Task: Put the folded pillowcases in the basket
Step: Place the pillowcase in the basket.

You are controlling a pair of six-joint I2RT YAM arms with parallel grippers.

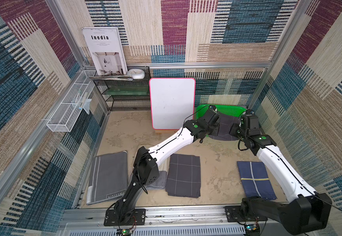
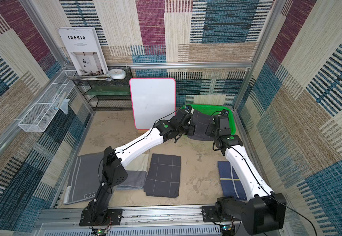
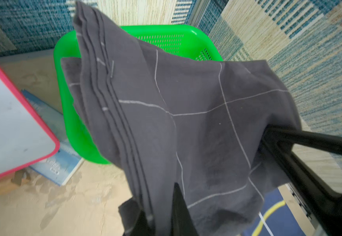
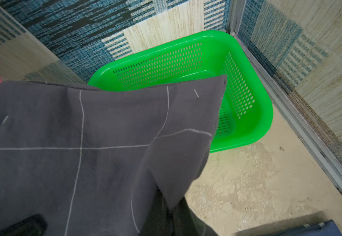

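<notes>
My left gripper is holding on course with the folded pillowcase (image 1: 225,128) stretched along, and shorter than, the basket's open top (image 1: 230,110), and should keep going forward and down, then release inside the basket.
The folded pillowcase (image 1: 226,127) (image 2: 201,125), dark grey with thin white grid lines, hangs stretched between both grippers. It sags over the near rim of the bright green basket (image 1: 229,108) (image 2: 231,122) in the back right corner. My left gripper (image 3: 160,212) is shut on one edge of the pillowcase (image 3: 196,126), with the cloth draped over its fingertips. My right gripper (image 4: 170,212) is shut on the opposite edge of the pillowcase (image 4: 84,153). The part of the basket (image 4: 247,114) beyond the cloth shows nothing inside. In both top views the wrists hide the jaws.
A pink-rimmed whiteboard (image 1: 172,104) stands just left of the basket, a blue book (image 3: 51,143) behind it. On the near table lie a dark grid cloth (image 1: 183,177), a navy cloth with yellow stripe (image 1: 255,179) and a grey towel (image 1: 106,175). A black mesh shelf (image 1: 125,92) stands at the back left.
</notes>
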